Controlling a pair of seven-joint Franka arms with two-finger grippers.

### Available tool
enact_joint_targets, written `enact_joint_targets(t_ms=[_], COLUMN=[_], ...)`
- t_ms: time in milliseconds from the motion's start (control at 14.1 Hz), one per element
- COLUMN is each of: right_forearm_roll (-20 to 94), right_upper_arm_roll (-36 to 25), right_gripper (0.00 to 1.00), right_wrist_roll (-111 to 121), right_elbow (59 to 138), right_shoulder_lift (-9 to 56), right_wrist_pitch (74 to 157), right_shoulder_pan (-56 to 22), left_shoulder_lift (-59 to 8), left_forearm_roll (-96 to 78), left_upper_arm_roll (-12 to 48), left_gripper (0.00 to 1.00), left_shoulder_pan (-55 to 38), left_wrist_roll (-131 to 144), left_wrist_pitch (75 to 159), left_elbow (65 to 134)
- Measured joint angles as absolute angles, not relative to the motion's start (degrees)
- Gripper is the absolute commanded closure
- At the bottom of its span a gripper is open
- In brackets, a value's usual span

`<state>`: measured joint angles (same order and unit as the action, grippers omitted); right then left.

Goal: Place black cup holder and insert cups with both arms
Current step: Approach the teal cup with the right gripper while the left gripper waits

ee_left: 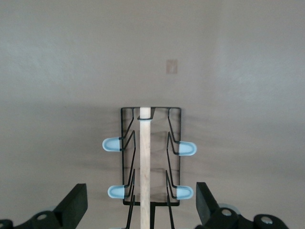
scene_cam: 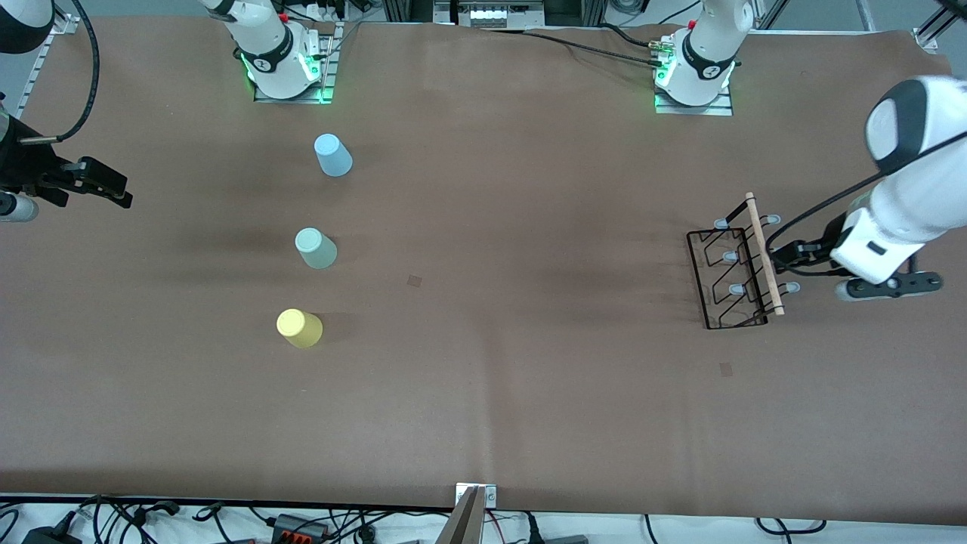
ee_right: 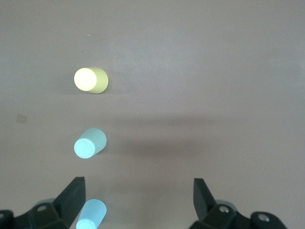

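I expect the whole black cup holder to come along when I carry it by the wooden rod, because the rod is circled by a black loop.
The black cup holder stands on the table toward the left arm's end, its wooden rod along the top. My left gripper is open right beside it. In the left wrist view the rod runs up the middle between the wide-apart fingers, which do not touch it. The light blue cup, pale green cup and yellow cup stand in a row toward the right arm's end. My right gripper is open and empty, apart from the cups.
The right wrist view shows the yellow cup, the green cup and the blue cup. Two small dark marks lie on the brown table. Cables run along the front edge.
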<state>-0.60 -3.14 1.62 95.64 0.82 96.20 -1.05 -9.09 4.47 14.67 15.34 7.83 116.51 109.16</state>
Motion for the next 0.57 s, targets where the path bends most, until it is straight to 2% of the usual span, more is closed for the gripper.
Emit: enact_joint_targets(t_ms=[356,569], right_forearm_roll=[-0.6,-0.6], right_upper_arm_roll=[-3.1,-3.08], right_gripper=[0.0,0.0], right_wrist_roll=[1.62,1.62], right_elbow=[95.89,96.14], right_shoulder_lift=[0.88,1.05], right_wrist_pitch=[96.23,96.23], right_shoulder_pan=[-1.21,-1.33], left_shoulder_lift=[-4.34,-3.25], left_forearm_roll=[4.47,4.47], left_upper_arm_roll=[14.88,14.89], left_gripper=[0.0,0.14], left_shoulder_pan=[15.56,15.56], left_wrist_roll=[7.55,7.53], left_wrist_pitch=[129.28,131.64], left_elbow=[124.37,128.27])
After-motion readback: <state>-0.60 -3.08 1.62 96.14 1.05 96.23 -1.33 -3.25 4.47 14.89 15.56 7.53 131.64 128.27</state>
